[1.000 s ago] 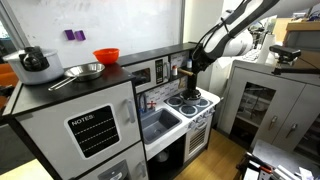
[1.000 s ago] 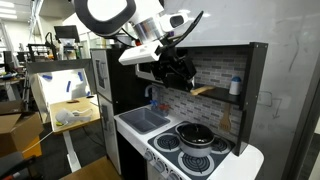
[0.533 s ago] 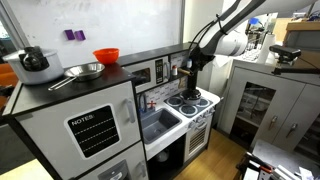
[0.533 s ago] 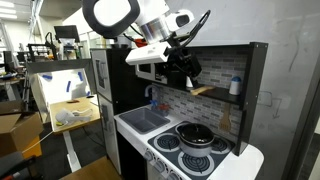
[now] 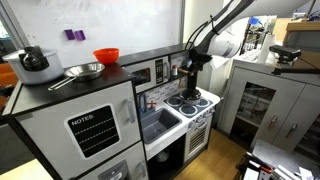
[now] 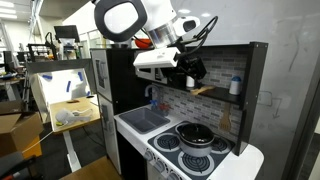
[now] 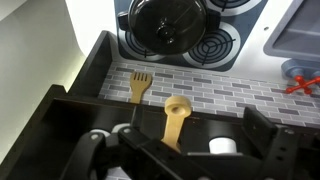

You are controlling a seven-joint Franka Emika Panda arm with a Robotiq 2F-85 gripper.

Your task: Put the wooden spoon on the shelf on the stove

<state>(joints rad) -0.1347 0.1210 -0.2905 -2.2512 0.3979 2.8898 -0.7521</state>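
Observation:
I keep moving my gripper toward the shelf until it can close across the wooden spoon's handle, because the handle points into the gap between my open fingers.
The wooden spoon lies on the dark shelf above the stove, with its round head toward the brick wall. In an exterior view it shows as a pale strip on the shelf. My gripper is open, just in front of the shelf, with the spoon still ahead of its spread fingers. The gripper also shows in both exterior views. The stove lies below, with a black pot on one burner.
A white bottle stands on the shelf next to the spoon. A wooden fork hangs on the brick wall. The sink is beside the stove. A red bowl, a pan and a pot sit on the top counter.
The arm has moved closer to the shelf, bringing the gripper up to the spoon. The spoon and the other things have not moved.

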